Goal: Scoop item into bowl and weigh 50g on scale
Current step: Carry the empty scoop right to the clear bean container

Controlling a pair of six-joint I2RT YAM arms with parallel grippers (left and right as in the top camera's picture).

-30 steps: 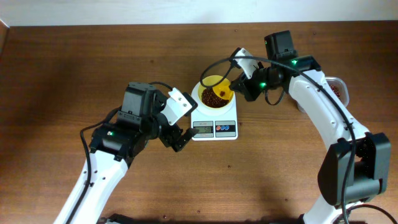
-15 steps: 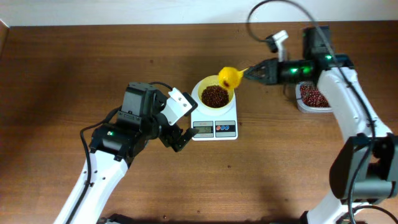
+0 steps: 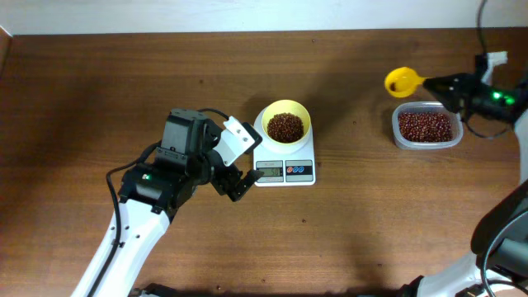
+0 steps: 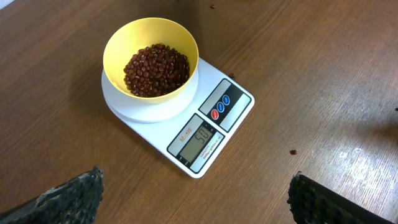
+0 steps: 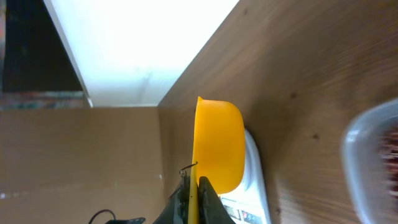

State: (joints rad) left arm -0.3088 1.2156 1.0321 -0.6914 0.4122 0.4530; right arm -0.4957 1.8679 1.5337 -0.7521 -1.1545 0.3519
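Note:
My right gripper should put the empty scoop down in the clear plastic tub (image 3: 426, 127), because the scale's display (image 4: 197, 143) shows 50g with the beans in the pale yellow bowl.
The pale yellow bowl (image 3: 286, 125) stands on the white scale (image 3: 285, 167) and holds a heap of red-brown beans (image 3: 285, 126). In the left wrist view the bowl (image 4: 151, 67), its beans (image 4: 156, 69) and the scale (image 4: 205, 134) show clearly. My left gripper (image 3: 233, 183) is open and empty, just left of the scale's front; its fingertips (image 4: 193, 196) frame bare wood. My right gripper (image 3: 450, 84) is shut on the handle of a yellow scoop (image 3: 402, 81), held above the table's far right; the scoop (image 5: 217, 146) looks empty.
A clear plastic tub (image 3: 426, 126) of more red-brown beans sits at the far right, just below the scoop. Its rim shows at the edge of the right wrist view (image 5: 373, 155). A few stray beans lie on the wood (image 4: 291, 151) near the scale.
My right arm has carried the scoop from over the bowl rightward, to above the tub. The left arm, bowl and scale have not moved.

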